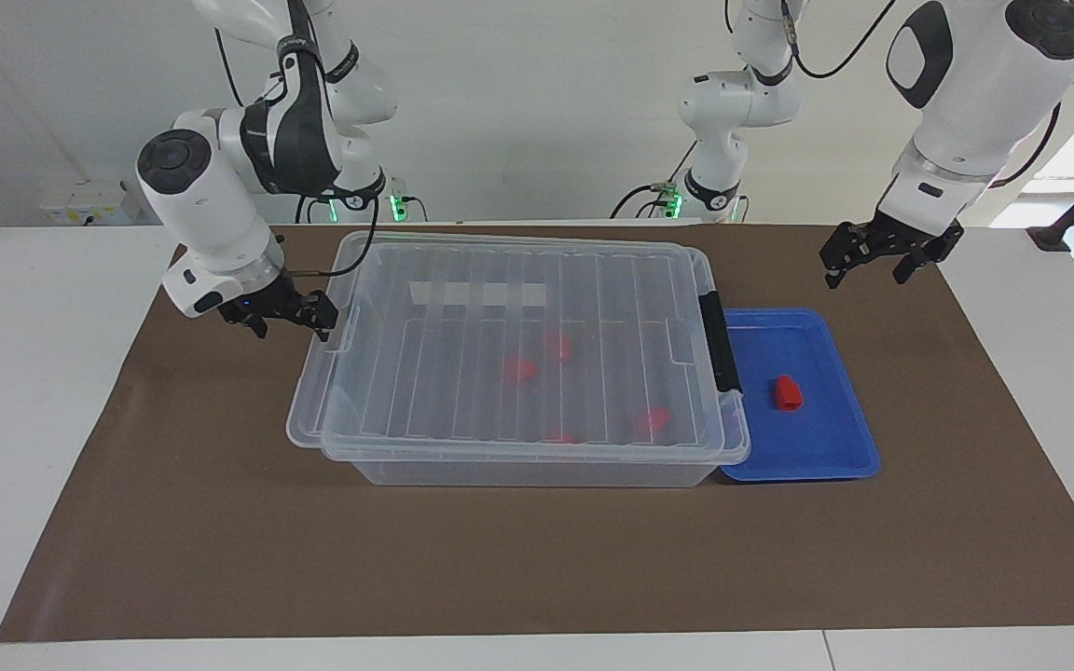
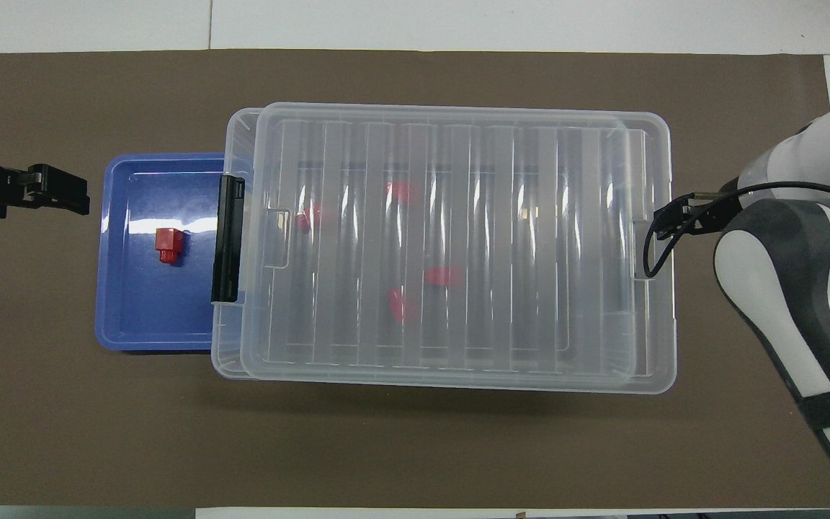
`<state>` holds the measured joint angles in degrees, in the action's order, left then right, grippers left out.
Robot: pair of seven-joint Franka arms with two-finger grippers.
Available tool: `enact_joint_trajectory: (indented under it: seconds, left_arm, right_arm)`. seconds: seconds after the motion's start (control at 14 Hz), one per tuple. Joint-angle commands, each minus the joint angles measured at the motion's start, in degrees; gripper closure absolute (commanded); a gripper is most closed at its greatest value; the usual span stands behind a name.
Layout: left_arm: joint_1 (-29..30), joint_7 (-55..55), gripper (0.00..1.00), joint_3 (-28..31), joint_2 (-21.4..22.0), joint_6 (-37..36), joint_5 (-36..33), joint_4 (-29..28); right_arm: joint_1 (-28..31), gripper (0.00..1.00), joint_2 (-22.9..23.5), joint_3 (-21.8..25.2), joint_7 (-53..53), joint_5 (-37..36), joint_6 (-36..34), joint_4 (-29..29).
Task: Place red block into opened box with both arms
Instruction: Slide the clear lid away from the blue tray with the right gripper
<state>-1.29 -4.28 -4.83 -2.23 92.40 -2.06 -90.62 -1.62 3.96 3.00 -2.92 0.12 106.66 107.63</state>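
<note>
The ribbed lid (image 2: 464, 246) is lying flat and is shifted off the clear box's rim (image 2: 243, 148), so I expect it to slide level and show the latch end when I pull.
The red block (image 1: 787, 393) (image 2: 168, 245) lies alone in the blue tray (image 1: 826, 461) (image 2: 134, 324). The clear box (image 1: 537, 471) (image 2: 226, 364) stands beside the tray, and its ribbed lid (image 1: 500, 308) (image 2: 458, 180) rests on top, shifted toward the right arm's end. Several red pieces (image 1: 519, 369) show through the lid. My right gripper (image 1: 313, 320) holds the lid's end lip at that end. My left gripper (image 1: 880, 261) (image 2: 62, 191) hangs open over the mat, beside the tray, holding nothing.
A black latch handle (image 1: 720, 340) (image 2: 228, 249) sits on the box's end next to the tray. A brown mat (image 1: 537, 559) covers the table under everything. The lower parts of my own two white arms (image 1: 723, 121) stand at the robots' edge of the table.
</note>
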Motion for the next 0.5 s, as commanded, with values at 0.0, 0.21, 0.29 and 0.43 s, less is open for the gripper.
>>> enact_joint_trajectory:
  seconds: [0.0, 0.21, 0.29, 0.43]
  left_arm:
    - [0.0, 0.1, 0.0, 0.3, 1.9, 2.2, -0.8, -3.1]
    - [0.1, 0.1, 0.0, 0.4, 4.2, 10.5, -0.8, -9.7]
    - [0.3, 0.2, 0.0, 0.4, 4.5, 13.1, -0.8, -11.8]
    - [0.7, 0.2, 0.0, 0.5, 4.3, 17.5, -0.8, -15.2]
  right_arm:
    - [0.9, 0.0, -1.4, 1.6, 4.1, 0.0, 1.0, 1.7]
    - [0.9, 0.0, -1.4, 3.6, 6.5, 0.0, 0.9, 1.7]
    - [0.9, 0.0, -1.4, 4.3, 7.7, 0.0, 0.9, 1.7]
    - [0.9, 0.0, -1.3, 5.5, 9.7, 0.0, 1.2, 1.7]
